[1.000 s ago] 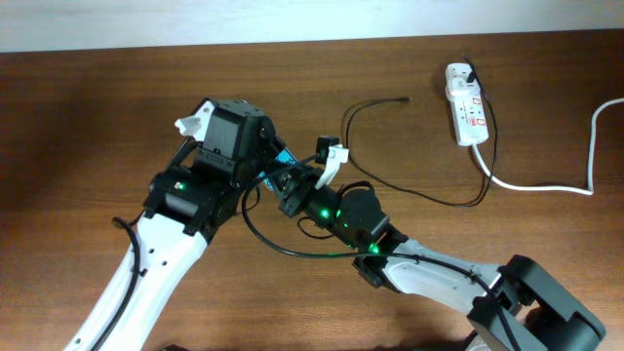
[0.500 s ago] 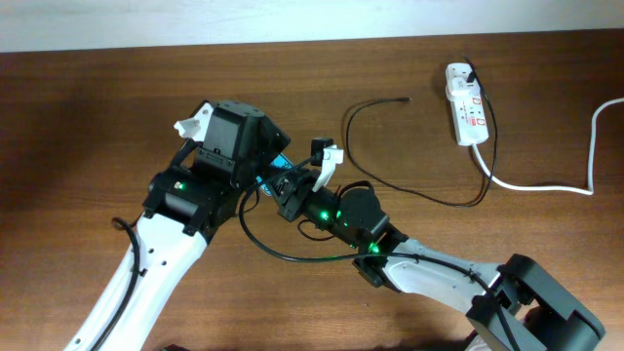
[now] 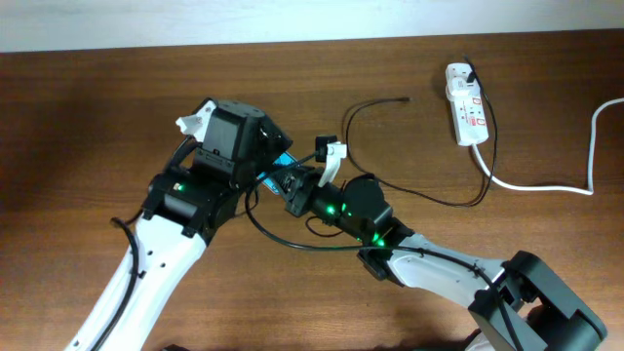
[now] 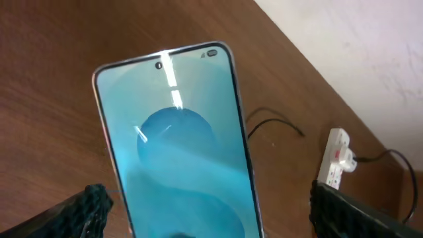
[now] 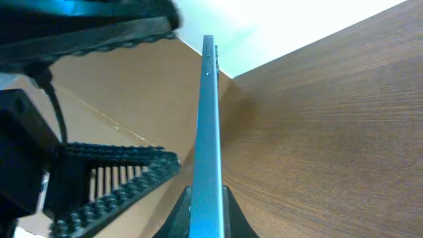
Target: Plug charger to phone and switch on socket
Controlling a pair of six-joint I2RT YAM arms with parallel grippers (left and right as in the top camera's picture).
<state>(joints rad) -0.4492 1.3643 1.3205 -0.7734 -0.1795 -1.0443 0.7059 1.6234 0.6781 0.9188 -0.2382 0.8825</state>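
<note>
The phone's wide screen (image 4: pixel 177 142) is facing my left gripper, so next I move the gripper back and then pinch the phone's loose end (image 5: pixel 209 53) across its thin side.
The phone (image 4: pixel 178 152), with a cyan screen, is held off the table. In the right wrist view it (image 5: pixel 208 119) shows edge-on. My right gripper (image 5: pixel 208 205) is shut on its lower edge. My left gripper (image 4: pixel 208 211) is open, one finger on each side of the phone with a gap to each. From overhead only a cyan sliver of the phone (image 3: pixel 284 159) shows between the left gripper (image 3: pixel 261 156) and the right gripper (image 3: pixel 297 183). The charger cable (image 3: pixel 390 190) lies looped on the table, its tip (image 3: pixel 405 98) free. The socket (image 3: pixel 465 102) lies at the far right.
A thick white cord (image 3: pixel 546 185) runs from the socket towards the right edge. The socket (image 4: pixel 337 158) and the charger tip (image 4: pixel 301 134) also show in the left wrist view. A pale wall borders the table's far edge.
My right arm has shifted slightly to the right with the phone still in its jaws. The left arm has hardly moved.
</note>
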